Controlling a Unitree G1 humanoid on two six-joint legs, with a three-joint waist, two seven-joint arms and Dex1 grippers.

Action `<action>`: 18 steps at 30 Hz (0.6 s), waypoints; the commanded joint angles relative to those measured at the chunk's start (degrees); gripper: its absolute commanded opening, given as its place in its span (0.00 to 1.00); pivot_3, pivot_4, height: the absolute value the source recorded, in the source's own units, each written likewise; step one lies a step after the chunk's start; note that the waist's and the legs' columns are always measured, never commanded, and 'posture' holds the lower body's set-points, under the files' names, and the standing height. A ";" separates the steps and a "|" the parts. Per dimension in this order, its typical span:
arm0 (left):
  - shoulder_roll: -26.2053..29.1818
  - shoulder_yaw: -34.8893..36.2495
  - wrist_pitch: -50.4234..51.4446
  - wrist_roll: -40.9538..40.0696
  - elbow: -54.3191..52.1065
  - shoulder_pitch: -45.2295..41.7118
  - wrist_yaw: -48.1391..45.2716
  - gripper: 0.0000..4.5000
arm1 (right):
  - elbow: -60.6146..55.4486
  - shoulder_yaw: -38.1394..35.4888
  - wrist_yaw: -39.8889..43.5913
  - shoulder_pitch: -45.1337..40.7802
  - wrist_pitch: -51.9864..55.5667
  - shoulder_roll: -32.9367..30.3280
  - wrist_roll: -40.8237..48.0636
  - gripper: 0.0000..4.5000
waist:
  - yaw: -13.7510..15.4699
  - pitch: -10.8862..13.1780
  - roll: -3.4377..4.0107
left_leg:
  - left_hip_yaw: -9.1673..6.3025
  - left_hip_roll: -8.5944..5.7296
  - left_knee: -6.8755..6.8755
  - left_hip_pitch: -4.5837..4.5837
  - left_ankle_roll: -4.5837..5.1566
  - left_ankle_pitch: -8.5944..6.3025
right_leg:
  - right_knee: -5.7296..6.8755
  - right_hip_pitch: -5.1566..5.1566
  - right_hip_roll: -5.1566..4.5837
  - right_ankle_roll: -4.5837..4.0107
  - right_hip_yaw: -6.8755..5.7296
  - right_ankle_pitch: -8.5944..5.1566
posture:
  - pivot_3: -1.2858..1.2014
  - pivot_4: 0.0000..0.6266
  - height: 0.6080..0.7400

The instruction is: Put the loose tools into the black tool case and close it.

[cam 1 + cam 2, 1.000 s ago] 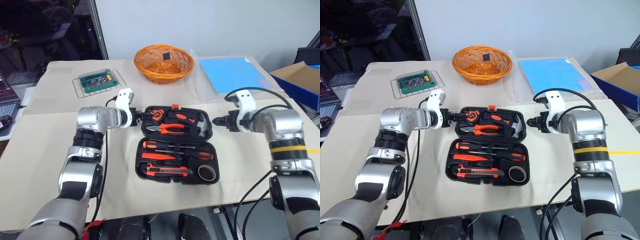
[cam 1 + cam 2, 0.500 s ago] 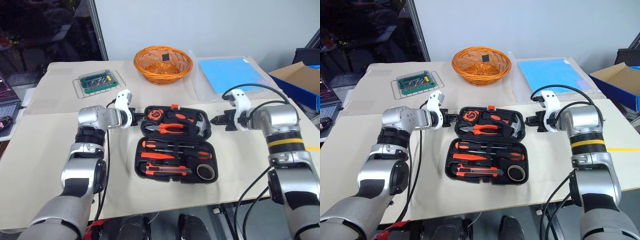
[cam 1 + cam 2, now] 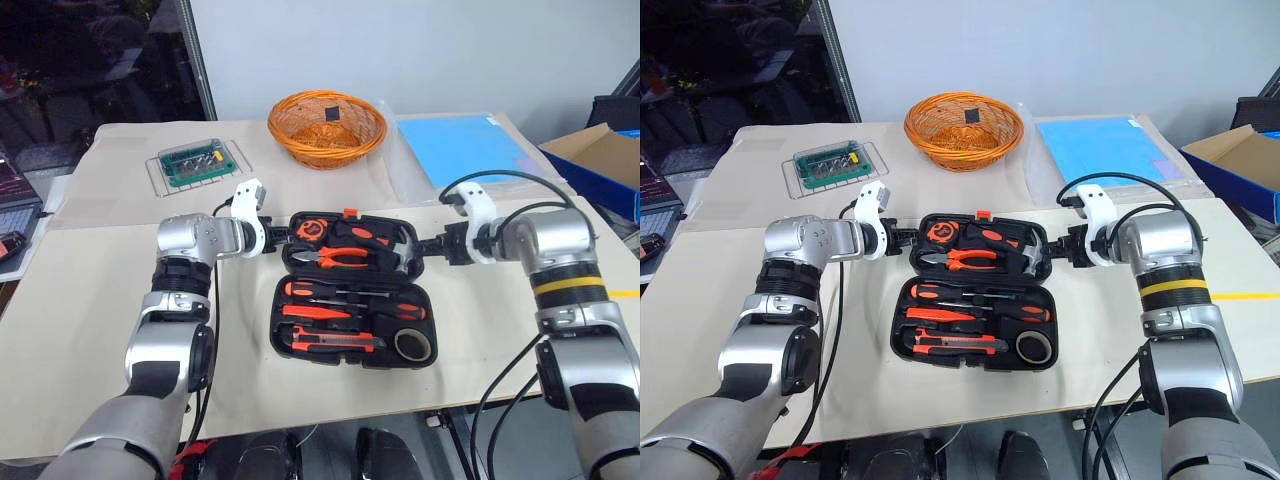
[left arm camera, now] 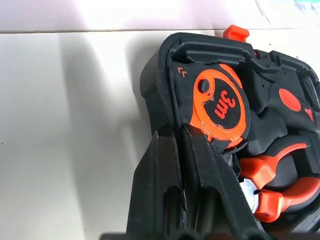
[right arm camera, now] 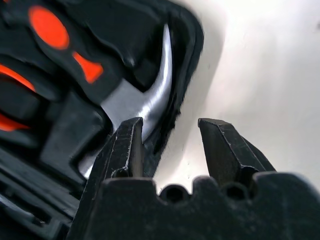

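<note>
The orange-red latch (image 3: 350, 212) reaches out beyond the black tool case's far rim (image 3: 372, 219). So I expect the latch to swing up and down there when I turn it.
The black tool case (image 3: 277, 330) lies open on the table, its orange-red latch (image 3: 351, 212) at the far edge. Its near half holds two orange-and-black screwdrivers (image 3: 320, 291), a slim orange one (image 3: 325, 312), the utility knife (image 3: 335, 344) and the grey tape roll (image 3: 412, 345). My left gripper (image 3: 278, 231) is shut on the left rim of the far half, beside the tape measure (image 4: 220, 107). My right gripper (image 3: 428, 246) is open at the right rim. One finger (image 5: 125, 145) is inside by the hammer head (image 5: 145, 105), the other outside.
Orange-handled pliers (image 3: 340, 257) sit in the case's far half. Behind the case stand an orange wicker basket (image 3: 327, 125), a green bit box (image 3: 197, 162) and a blue sheet (image 3: 465, 148). A cardboard box (image 3: 600, 160) is off the table's right side.
My left gripper has shut on the case's left rim. My right gripper has edged left until its fingers straddle the right rim.
</note>
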 commanded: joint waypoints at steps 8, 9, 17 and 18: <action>-0.30 1.26 0.61 -0.81 -5.44 2.13 -0.59 0.00 | 2.39 -2.33 -2.20 -1.93 -5.81 2.91 -1.01 0.02 | -0.11 0.00 -0.01 | -0.02 0.02 0.08 0.08 0.00 0.00 | 0.04 0.11 0.00 0.00 0.00 0.01 | 0.52 0.24 1.00; -0.09 2.43 -2.45 -0.17 -5.15 2.08 0.72 0.00 | 3.66 -2.09 -2.97 -3.03 -8.88 4.34 -1.73 0.02 | -0.25 -0.01 -0.01 | -0.02 0.02 0.08 0.11 0.00 0.00 | 0.05 0.12 0.00 -0.01 0.01 0.01 | 0.52 0.24 1.00; 0.81 4.17 -18.87 2.38 -6.44 2.12 1.89 0.00 | 20.87 -4.87 -8.76 -14.07 -36.50 13.01 -5.79 0.02 | -2.00 0.10 -0.02 | 0.10 0.09 -0.16 0.30 -0.31 0.22 | 0.17 -0.04 0.03 -0.32 0.16 0.27 | 0.52 0.24 1.00; 1.16 2.81 -20.78 3.08 -8.35 3.25 0.34 0.00 | 21.96 -5.15 -9.04 -14.87 -39.51 13.33 -6.13 0.02 | -2.03 0.13 -0.03 | 0.12 0.10 -0.26 0.29 -0.31 0.29 | 0.26 -0.10 0.04 -0.37 0.16 0.30 | 0.52 0.24 1.00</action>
